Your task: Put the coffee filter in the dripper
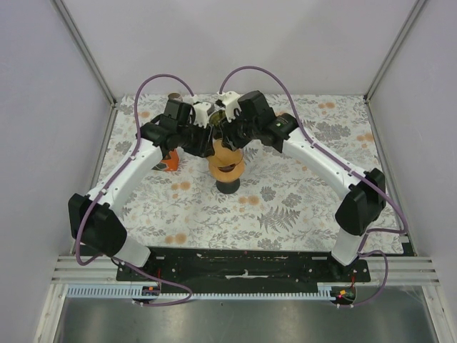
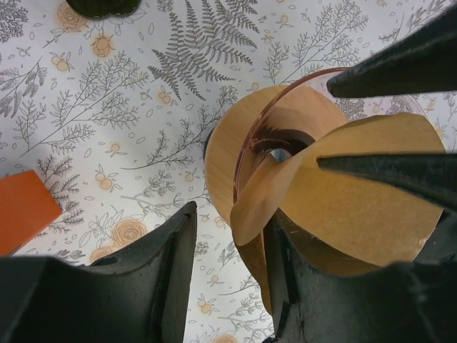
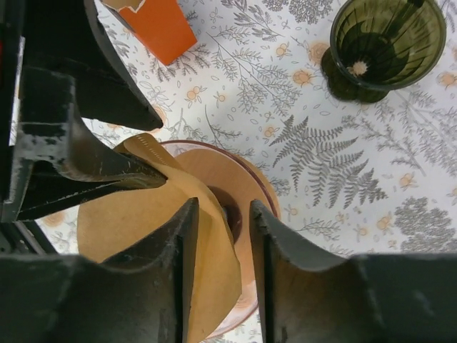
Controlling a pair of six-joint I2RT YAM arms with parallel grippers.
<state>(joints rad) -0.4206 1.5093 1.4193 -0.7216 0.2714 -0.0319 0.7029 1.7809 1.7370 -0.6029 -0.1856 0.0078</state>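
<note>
The coffee filter's fold [image 2: 251, 213] rises over the dripper's rim, so my open right gripper should move clear of the filter, close its fingers and push the filter down into the dripper [image 3: 227, 206].
A brown paper coffee filter [image 1: 227, 152] sits partly opened in the mouth of a pinkish clear dripper [image 1: 228, 171] at the table's middle. Both grippers hover right over it. In the left wrist view the left gripper [image 2: 232, 214] is open. A fold of the filter [image 2: 357, 207] lies against the inner face of its right finger, beside the dripper rim [image 2: 251, 136]. In the right wrist view the right gripper [image 3: 223, 206] is open. A flap of the filter [image 3: 136, 221] runs into the gap between its fingers, above the dripper rim [image 3: 265, 187].
An orange box [image 1: 168, 163] lies just left of the dripper, but behind it in the right wrist view [image 3: 161, 25]. A dark green glass cup [image 3: 385, 43] stands behind the dripper. The dripper rests on a black base [image 1: 227, 186]. White walls enclose the floral tablecloth [image 1: 300, 207].
</note>
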